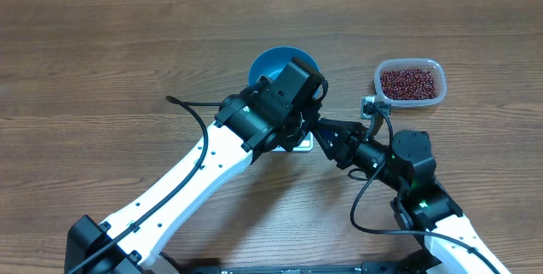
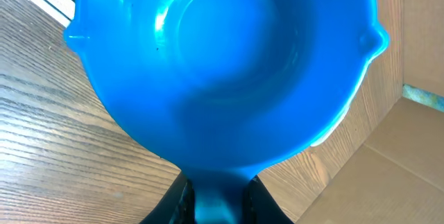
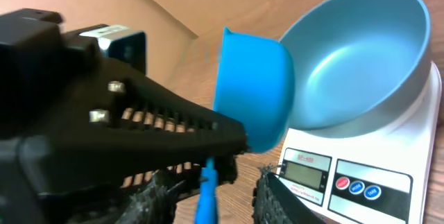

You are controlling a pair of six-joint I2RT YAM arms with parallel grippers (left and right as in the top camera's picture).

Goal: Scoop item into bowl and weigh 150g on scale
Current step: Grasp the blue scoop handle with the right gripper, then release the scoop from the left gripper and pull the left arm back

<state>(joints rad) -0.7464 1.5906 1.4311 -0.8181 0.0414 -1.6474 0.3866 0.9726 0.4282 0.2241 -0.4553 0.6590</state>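
The robot's left gripper is holding the scoop away from the beans, so next the right gripper takes the scoop's handle to free the left gripper for the scale's buttons.
The bright-blue bowl stands empty on the white scale. My left gripper is shut on a small blue scoop, gripping it just below the cup. The cup is empty and hangs beside the bowl's rim. The scoop's thin handle points down between the fingers of my right gripper. That gripper is open, with a gap on each side of the handle. The red-brown beans lie in a clear tub at the right.
The clear plastic tub sits right of the bowl, close to the right arm. A black cable loops off the left arm. A cardboard wall stands behind the table. Both arms crowd around the scale.
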